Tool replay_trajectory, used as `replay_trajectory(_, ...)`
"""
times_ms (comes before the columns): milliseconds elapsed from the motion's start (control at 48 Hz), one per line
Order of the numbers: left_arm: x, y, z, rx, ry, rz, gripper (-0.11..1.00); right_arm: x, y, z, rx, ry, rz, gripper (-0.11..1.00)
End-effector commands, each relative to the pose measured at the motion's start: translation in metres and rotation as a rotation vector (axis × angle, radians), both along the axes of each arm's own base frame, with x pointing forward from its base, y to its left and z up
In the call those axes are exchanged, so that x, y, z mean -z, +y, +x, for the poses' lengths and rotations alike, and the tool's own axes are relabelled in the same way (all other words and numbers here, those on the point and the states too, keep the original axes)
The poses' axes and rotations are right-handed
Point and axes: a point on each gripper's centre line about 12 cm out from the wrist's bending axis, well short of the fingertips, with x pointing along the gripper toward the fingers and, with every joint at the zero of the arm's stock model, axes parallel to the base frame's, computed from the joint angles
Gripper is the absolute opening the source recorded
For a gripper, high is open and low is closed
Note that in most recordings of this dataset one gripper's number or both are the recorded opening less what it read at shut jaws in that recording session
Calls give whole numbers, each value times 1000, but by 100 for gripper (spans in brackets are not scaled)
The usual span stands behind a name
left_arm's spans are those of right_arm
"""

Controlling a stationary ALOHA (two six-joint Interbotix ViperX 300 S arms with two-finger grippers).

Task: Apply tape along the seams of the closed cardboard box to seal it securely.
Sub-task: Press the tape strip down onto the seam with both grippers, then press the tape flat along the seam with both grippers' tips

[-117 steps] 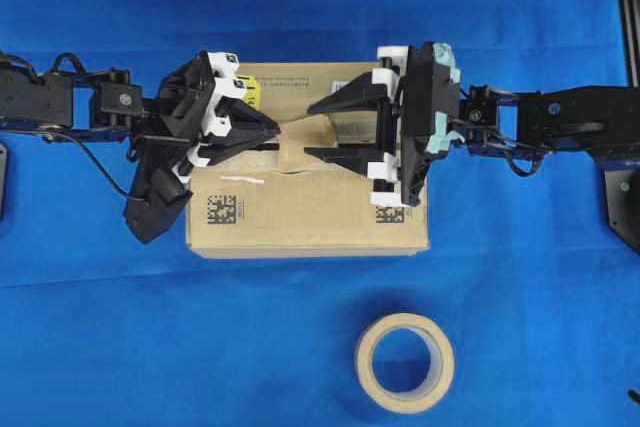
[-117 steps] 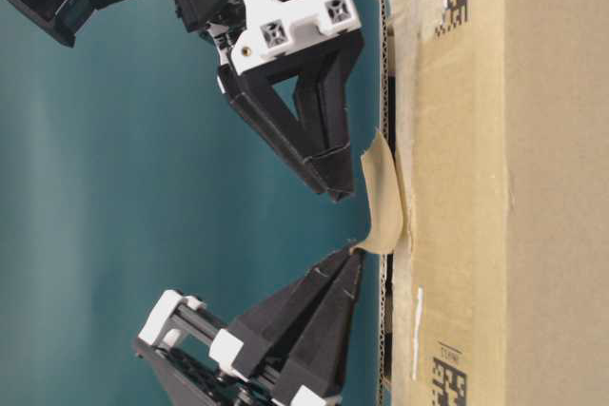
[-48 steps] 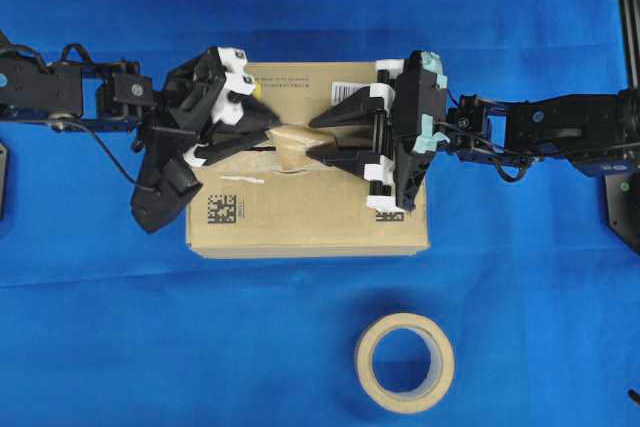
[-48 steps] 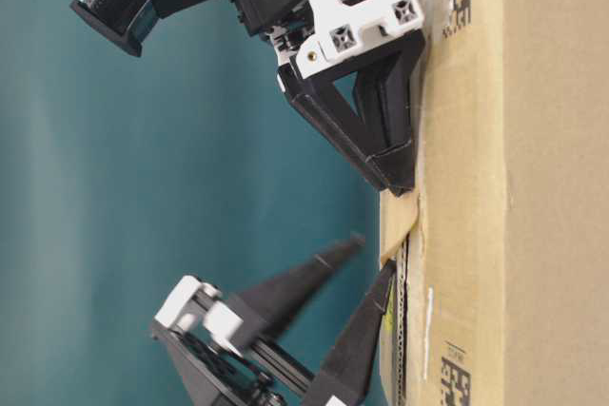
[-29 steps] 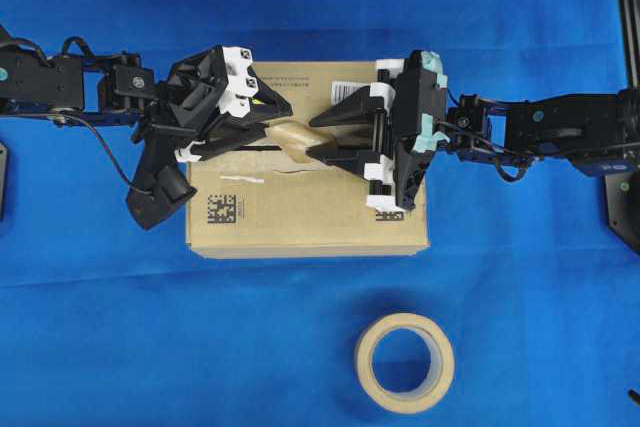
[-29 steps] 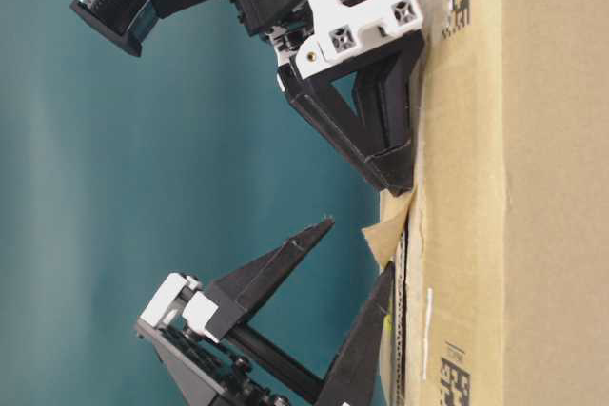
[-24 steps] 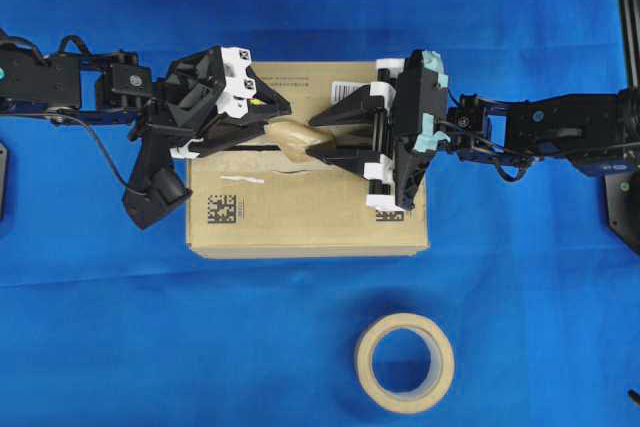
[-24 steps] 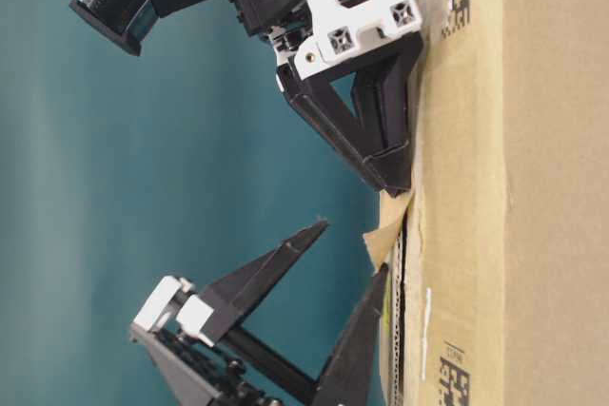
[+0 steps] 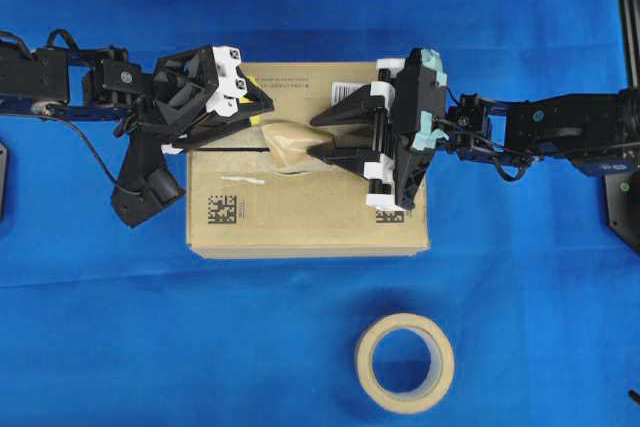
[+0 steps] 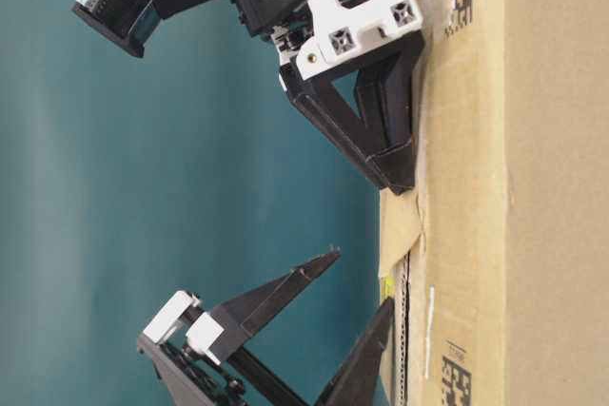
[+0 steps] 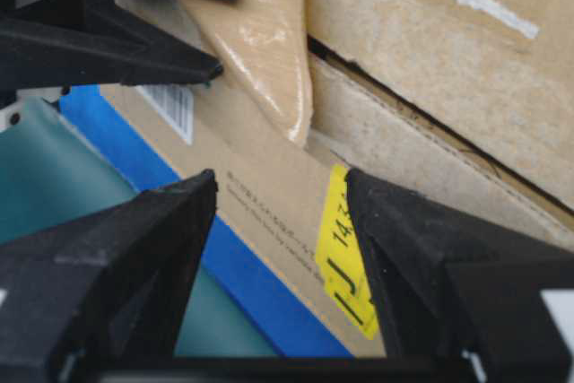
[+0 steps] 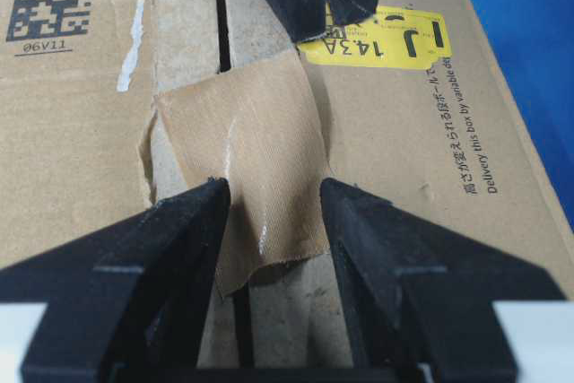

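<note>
The tape is across the seam with its edge curling up, so next I close both grippers and push the tape's middle down flat with their fingers.
The cardboard box lies in the middle, with its yellow sticker at the far left edge. The tape is a tan piece lying across the seam; its near edge curls up slightly in the right wrist view. My right gripper is open, its fingertips down on the box top, straddling the tape's right end. My left gripper is open and empty, just left of the tape over the sticker, with one finger raised off the box. It holds nothing.
The beige tape roll lies on the blue cloth in front of the box. Pale torn old tape borders the seam. A matrix code and a white streak mark the front flap.
My left gripper has let go of the tape, opened and drawn back to the left. The tape has settled flatter onto the box. My right gripper has stayed in place.
</note>
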Motion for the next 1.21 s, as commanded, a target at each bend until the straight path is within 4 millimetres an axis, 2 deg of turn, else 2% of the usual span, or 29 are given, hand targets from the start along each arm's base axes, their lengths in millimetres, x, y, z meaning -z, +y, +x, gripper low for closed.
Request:
replay_trajectory(0, -17, -1, 0, 0, -55, 5, 58, -6, -1, 1, 6, -17, 0, 46)
replay_trajectory(167, -29, -2, -7, -13, -143, -4, 58, -11, -1, 2, 4, -35, -3, 46)
replay_trajectory(334, -39, -9, -13, -36, -274, -61, 58, -32, -1, -2, -3, -88, -24, 46)
replay_trajectory(605, -50, -19, -12, -165, -422, -396, 58, -69, -8, -9, 8, -194, -62, 47)
replay_trajectory(771, -44, -19, -4, -295, -422, -656, 56, -67, -17, -5, 29, -202, -70, 45)
replay_trajectory(834, -39, -19, -1, -352, -417, -762, 50, -65, -18, -2, 30, -197, -70, 38)
replay_trajectory(980, -32, -17, 7, -428, -431, -914, 12, -59, -20, 6, 33, -182, -68, 6)
replay_trajectory(1043, -32, -17, 9, -436, -446, -945, 1, -56, -20, 9, 31, -174, -70, -2)
replay_trajectory(1188, -24, -17, 16, -453, -444, -976, 0, -52, -21, 16, 26, -163, -72, -2)
